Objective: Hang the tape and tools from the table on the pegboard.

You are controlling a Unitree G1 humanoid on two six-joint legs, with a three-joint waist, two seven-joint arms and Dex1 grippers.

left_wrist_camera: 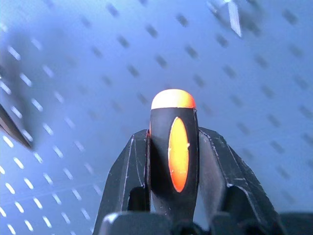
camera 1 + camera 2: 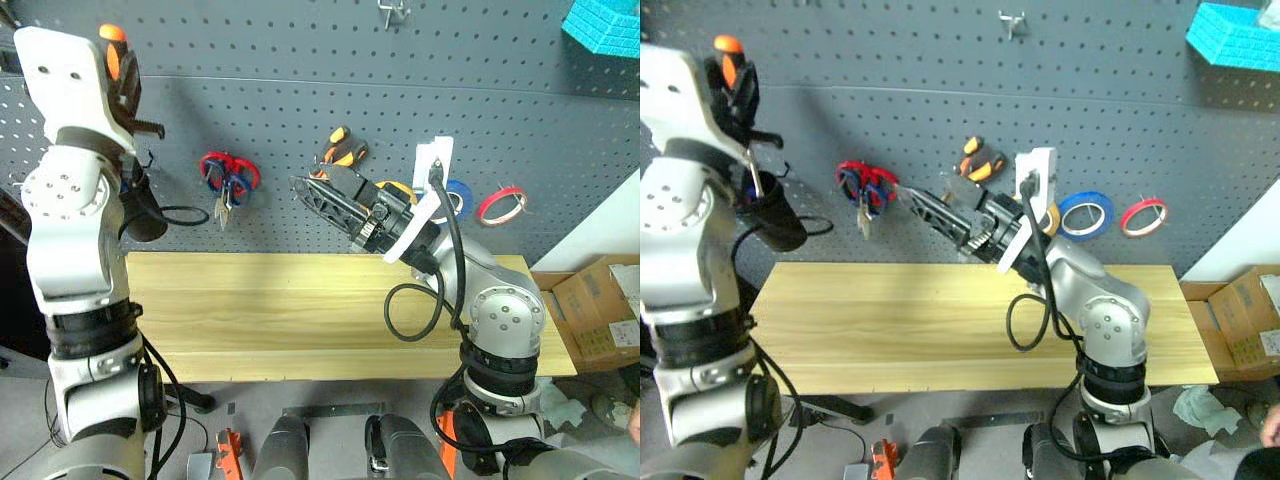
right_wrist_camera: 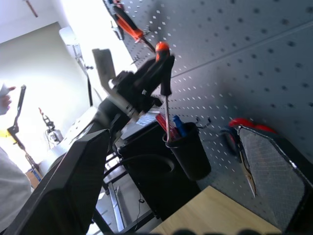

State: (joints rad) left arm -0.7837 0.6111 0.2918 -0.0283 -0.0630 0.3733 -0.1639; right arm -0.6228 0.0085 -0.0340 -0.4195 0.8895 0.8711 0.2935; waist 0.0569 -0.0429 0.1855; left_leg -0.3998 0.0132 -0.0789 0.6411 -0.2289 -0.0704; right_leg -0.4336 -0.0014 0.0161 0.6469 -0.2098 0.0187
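Note:
The screwdriver's metal end (image 3: 168, 134) is pointing down into the black cup's opening (image 3: 181, 137), so I keep lowering it with my left gripper until the screwdriver's handle gets to the cup's rim.
My left gripper (image 2: 122, 80) is raised high at the left of the pegboard (image 2: 300, 80), shut on the screwdriver (image 1: 173, 147) by its orange-and-black handle. The thin shaft (image 3: 167, 117) points down to the mouth of a black cup (image 3: 188, 152). My right gripper (image 2: 315, 188) stands open above the table (image 2: 250, 310), pointing left along the board, with nothing between its fingers. The pliers (image 2: 340, 148) hang just above it. Behind its wrist, part of the yellow tape (image 2: 1050, 216) shows on the board. Scissors (image 2: 228, 176) with red and dark blue handles hang left of centre.
A blue tape ring (image 2: 458, 196) and a red one (image 2: 501, 205) hang right of the yellow tape. The black cup holds red and blue pens. A bare hook (image 2: 393, 10) sits at the top. Cardboard boxes (image 2: 595, 310) stand on the floor at the right. A person's hand (image 3: 5, 93) shows in the distance.

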